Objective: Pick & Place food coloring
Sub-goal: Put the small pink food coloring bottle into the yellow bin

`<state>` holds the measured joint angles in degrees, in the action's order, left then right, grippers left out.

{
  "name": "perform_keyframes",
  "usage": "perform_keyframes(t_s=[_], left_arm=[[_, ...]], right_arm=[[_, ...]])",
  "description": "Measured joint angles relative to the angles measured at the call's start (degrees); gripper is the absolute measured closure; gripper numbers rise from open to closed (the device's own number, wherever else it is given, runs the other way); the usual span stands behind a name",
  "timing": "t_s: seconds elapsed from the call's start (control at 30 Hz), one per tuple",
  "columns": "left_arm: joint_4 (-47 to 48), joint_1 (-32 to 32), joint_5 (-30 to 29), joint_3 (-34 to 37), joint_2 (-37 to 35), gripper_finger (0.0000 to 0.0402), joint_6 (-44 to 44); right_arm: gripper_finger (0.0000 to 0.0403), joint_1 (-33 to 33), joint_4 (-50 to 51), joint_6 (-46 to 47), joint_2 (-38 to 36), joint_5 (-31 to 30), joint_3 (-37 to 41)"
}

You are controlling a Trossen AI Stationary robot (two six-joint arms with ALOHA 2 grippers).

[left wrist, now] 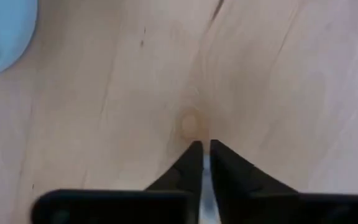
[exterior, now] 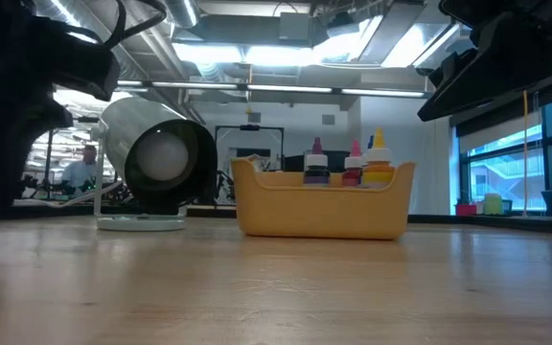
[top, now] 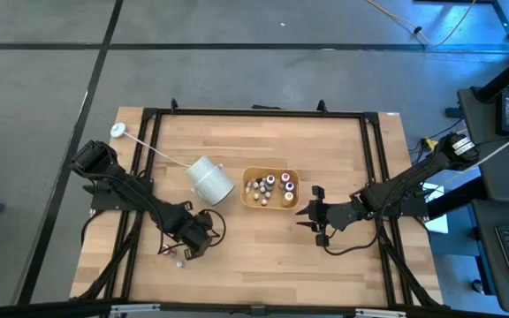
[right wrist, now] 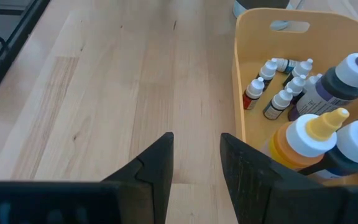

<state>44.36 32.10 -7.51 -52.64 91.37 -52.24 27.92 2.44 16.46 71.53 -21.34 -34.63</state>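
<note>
The left gripper is closed over wood (left wrist: 205, 132) just past the tiny bottle, so it should open and move back to straddle that bottle (left wrist: 207, 198) before it closes.
Several tiny food coloring bottles (right wrist: 278, 84) lie in the yellow-orange tray (top: 270, 172) beside taller bottles (right wrist: 319, 134). A few tiny bottles lie (top: 180, 261) close together on the wood, just left of my left gripper (top: 190, 240). That gripper points down and is shut (left wrist: 202, 148) over bare wood; only a thin pale sliver shows between its fingers. My right gripper (right wrist: 196, 168) waits open, just right of the tray (right wrist: 241, 93), with nothing between its fingers.
A large white lamp stands on its base left of the tray, its mouth toward the near edge (exterior: 161, 158). A black frame (top: 254, 112) runs along the table's edges. Bare wood (top: 254, 256) stretches between the two grippers near the front.
</note>
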Motion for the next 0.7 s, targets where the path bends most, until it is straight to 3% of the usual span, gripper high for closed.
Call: perform_keyframes(t_s=[0.13, 0.57, 0.7], left_arm=[[0.23, 0.0, -0.13, 0.02, 0.02, 0.0398, 0.18], [0.25, -0.04, -2.31, 0.02, 0.02, 0.0386, 3.73], [0.26, -0.04, -2.29, 0.02, 0.02, 0.0376, 0.49]], right_arm=[[0.0269, 0.0, 0.0, -0.19, 0.0, 0.0, 0.0], [0.0269, 0.0, 0.0, -0.19, 0.0, 0.0, 0.0], [0.0269, 0.0, 0.0, -0.19, 0.0, 0.0, 0.0]])
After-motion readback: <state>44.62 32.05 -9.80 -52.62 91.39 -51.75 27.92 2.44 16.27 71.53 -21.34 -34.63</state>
